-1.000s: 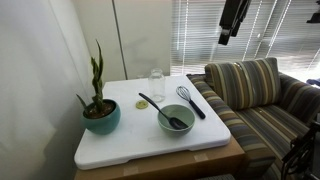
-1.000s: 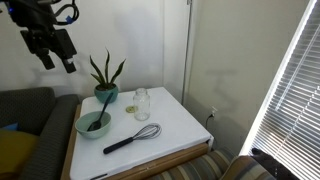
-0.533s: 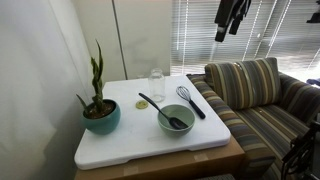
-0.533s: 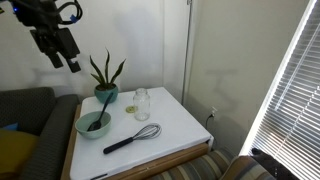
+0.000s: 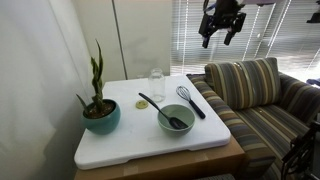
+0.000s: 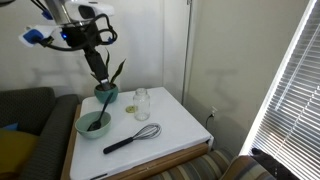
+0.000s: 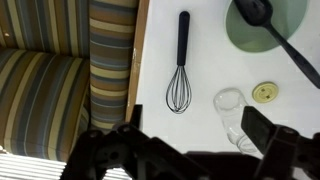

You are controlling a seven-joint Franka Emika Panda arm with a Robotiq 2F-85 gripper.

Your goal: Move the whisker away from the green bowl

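Observation:
My open gripper is hanging high up above the table. I should go down toward the black handle [image 7: 183, 38] and grip it before I move the whisker away.
The whisker [image 5: 190, 100] lies flat on the white table, its black handle running beside the green bowl [image 5: 176, 121]. It also shows in an exterior view [image 6: 131, 138], wire head away from the camera, and in the wrist view [image 7: 181, 64]. The bowl [image 6: 93, 124] [image 7: 268, 25] holds a black spoon [image 7: 281, 42]. My gripper [image 5: 222, 22] [image 6: 99, 68] hangs high above the table, open and empty. In the wrist view its two fingers [image 7: 195, 132] stand wide apart at the bottom edge.
A clear glass jar [image 5: 157, 84] [image 7: 232, 110] stands behind the bowl, with a small yellow disc [image 7: 265, 93] near it. A teal pot with a tall plant [image 5: 100, 113] sits at one table corner. A striped couch [image 5: 262, 100] adjoins the table.
The arm has swung in from beside the table to over it and turned; the gripper now hangs lower, on the couch side. The whisker, bowl and jar have not moved.

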